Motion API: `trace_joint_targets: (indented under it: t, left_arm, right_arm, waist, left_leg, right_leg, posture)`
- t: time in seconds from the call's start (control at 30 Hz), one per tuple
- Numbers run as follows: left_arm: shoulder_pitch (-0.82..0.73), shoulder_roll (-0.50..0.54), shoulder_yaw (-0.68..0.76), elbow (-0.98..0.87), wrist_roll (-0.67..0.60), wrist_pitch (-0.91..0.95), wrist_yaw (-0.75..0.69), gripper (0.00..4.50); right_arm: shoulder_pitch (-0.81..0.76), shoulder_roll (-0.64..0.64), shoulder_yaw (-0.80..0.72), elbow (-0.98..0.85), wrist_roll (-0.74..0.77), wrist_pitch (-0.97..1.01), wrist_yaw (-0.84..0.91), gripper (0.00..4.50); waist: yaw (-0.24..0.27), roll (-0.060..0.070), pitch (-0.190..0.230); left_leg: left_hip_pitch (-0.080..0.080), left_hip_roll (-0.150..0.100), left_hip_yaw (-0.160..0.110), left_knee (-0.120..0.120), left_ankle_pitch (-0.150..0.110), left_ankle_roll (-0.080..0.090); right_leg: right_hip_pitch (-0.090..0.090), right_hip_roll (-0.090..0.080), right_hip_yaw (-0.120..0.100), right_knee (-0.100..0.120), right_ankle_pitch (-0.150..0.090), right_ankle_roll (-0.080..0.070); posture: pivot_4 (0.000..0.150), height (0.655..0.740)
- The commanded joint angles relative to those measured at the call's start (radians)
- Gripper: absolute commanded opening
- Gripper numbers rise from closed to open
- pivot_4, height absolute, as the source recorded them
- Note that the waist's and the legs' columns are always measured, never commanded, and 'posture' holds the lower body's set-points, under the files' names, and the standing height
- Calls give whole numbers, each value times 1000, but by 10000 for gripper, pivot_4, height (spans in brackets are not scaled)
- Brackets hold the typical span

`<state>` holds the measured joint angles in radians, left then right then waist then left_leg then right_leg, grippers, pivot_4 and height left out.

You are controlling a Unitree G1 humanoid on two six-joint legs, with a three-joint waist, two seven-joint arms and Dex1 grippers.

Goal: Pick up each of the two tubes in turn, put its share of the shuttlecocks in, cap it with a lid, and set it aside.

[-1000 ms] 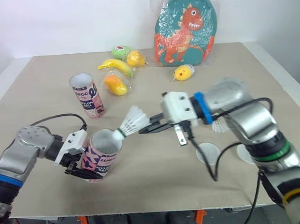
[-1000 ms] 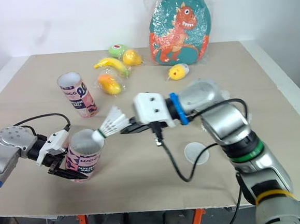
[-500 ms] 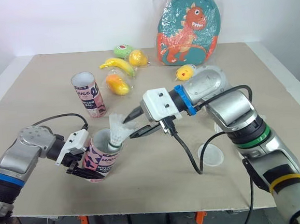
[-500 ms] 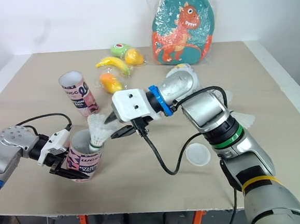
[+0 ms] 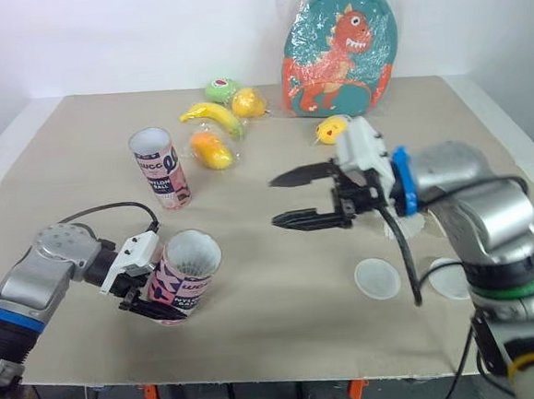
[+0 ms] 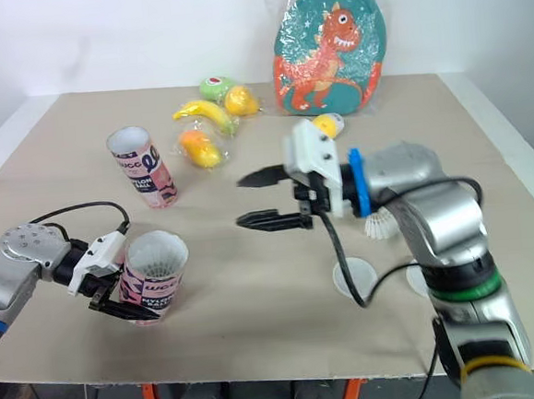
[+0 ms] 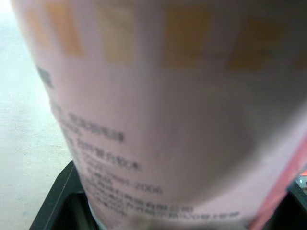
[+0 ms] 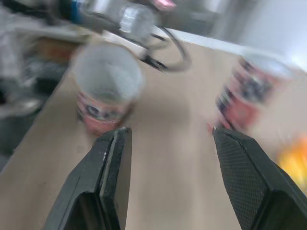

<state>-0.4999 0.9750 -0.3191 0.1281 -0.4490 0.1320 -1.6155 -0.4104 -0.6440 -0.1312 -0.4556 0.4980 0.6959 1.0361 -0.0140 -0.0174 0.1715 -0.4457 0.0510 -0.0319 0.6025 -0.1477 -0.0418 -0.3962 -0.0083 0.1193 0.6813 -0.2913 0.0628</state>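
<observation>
White feathers [image 5: 193,252] flare inside the tube's opening, so I expect the white shuttlecock [image 5: 408,224] to nest into them and sink below the tube's rim when I push it down.
A pink shuttlecock tube [image 5: 176,276] leans tilted at the table's front left, and my left gripper [image 5: 151,282] is shut on its lower body. White feathers show inside its open mouth [image 6: 156,252]. The left wrist view has the tube's printed wall [image 7: 168,110] close up. My right gripper [image 5: 276,201] hovers open above the table's middle, to the right of that tube, with nothing between its fingers. A second pink tube [image 5: 158,168] stands upright farther back on the left. Two white lids [image 5: 377,278] [image 5: 447,278] lie front right, and a loose shuttlecock [image 6: 377,225] lies behind my right arm.
A dinosaur backpack [image 5: 339,51] in plastic stands at the back. In front of it lie a banana [image 5: 210,119], an orange fruit [image 5: 206,151], a green fruit [image 5: 222,89], a yellow fruit [image 5: 247,101] and a yellow toy [image 5: 333,130].
My right gripper brought the shuttlecock to the held tube's mouth, let it go into the tube, opened, and drew back to the right. The left arm held still.
</observation>
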Motion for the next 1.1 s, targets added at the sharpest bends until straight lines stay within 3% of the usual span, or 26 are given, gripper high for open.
trace_joint_targets:
  t: [0.03, 0.2, 0.37, 0.73, 1.1]
  left_arm:
    - [3, -5, -57, 6, 1, 3, 1, 29397]
    - [-79, -28, -133, 65, -6, -28, 1, 29397]
    - [-121, -37, -185, 113, -20, -65, 1, 29397]
    - [-135, -53, -222, 155, -29, -102, 1, 29397]
    - [-129, -62, -206, 151, -30, -99, 1, 29397]
  right_arm:
    - [194, -10, -167, -149, 23, 53, -114, 29419]
    - [445, -2, -304, -202, -19, 82, -256, 29419]
    - [513, -23, -348, -230, 37, 150, -311, 43978]
    - [379, 2, -260, -6, -52, 150, -499, 43978]
    - [294, 9, -178, 101, -66, 129, -533, 43978]
  waist:
    - [-4, 2, 0]
    - [-7, 5, -1]
    - [-8, 4, -1]
    - [-6, 5, -2]
    - [-5, 5, -2]
  left_leg:
    - [0, 0, 0, 1, 0, 0]
    - [3, -1, 1, 2, -1, 0]
    - [7, -1, 3, 5, 2, 3]
    - [6, -4, 4, 5, 3, 4]
    - [6, -6, 4, 5, 4, 6]
  right_leg:
    - [0, 0, 0, 1, -2, 0]
    - [4, -1, 1, 2, -6, 7]
    - [8, -2, 3, 1, -4, 3]
    - [9, -5, 4, 0, -4, 4]
    - [11, -7, 4, 0, -6, 7]
  posture:
    - [1500, 7400]
    - [1500, 7400]
    - [1500, 7400]
    - [1500, 7400]
    - [1500, 7400]
